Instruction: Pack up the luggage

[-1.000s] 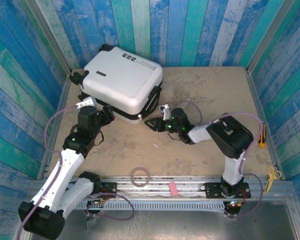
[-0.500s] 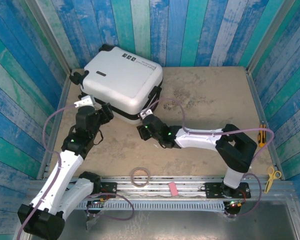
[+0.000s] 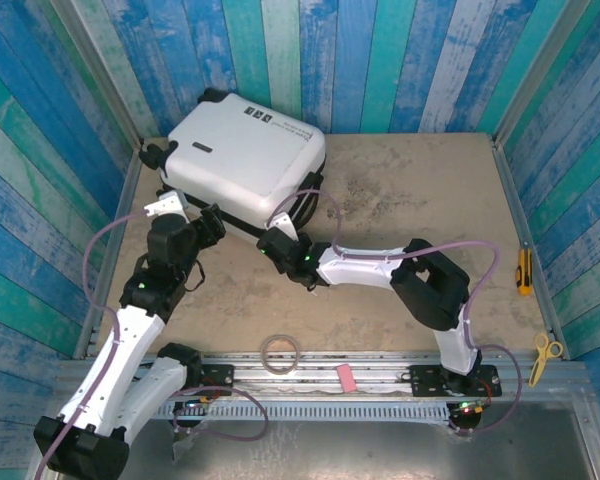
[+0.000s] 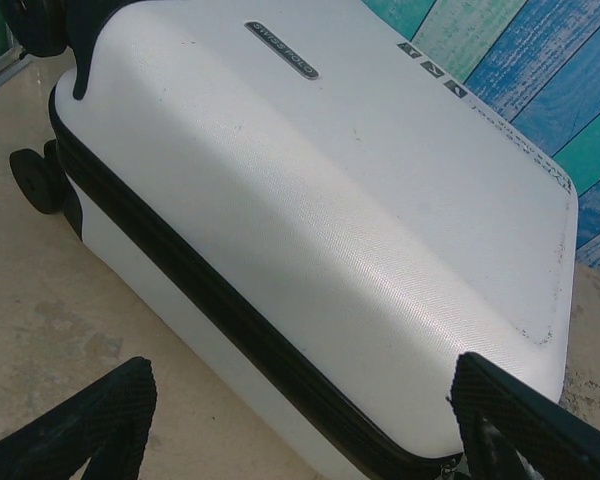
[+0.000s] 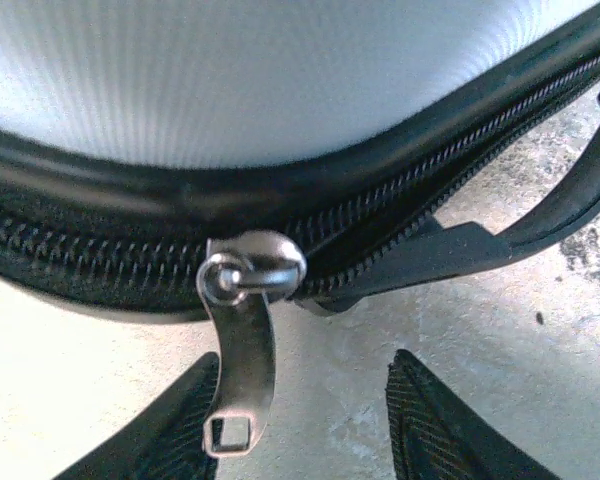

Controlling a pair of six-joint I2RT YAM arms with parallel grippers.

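The zipper pull (image 5: 246,345) is hanging off-centre against a finger. My right gripper should move back, turn at the luggage's corner and close squarely on the pull's end (image 5: 234,432).
The luggage (image 3: 245,160), a white hard-shell suitcase with a black zipper band, lies closed flat at the back left of the table. My left gripper (image 3: 192,225) is open just off its near left side. In the left wrist view the white shell (image 4: 320,200) lies ahead of the wide-apart fingers (image 4: 90,430). My right gripper (image 3: 273,243) is at the case's near corner. In the right wrist view the metal zipper pull (image 5: 238,370) hangs from its slider (image 5: 255,262) against the left finger (image 5: 170,435). The right gripper (image 5: 300,425) is open, with a gap to the other finger.
A tape roll (image 3: 280,352) and a pink piece (image 3: 346,377) lie by the front rail. Yellow scissors (image 3: 545,350) and a yellow-black tool (image 3: 523,270) sit just inside the right edge. Blue plank walls close in the table on three sides.
My right arm has turned its gripper at the suitcase's near corner, and its jaws are still open by the zipper pull. The left gripper has barely moved.
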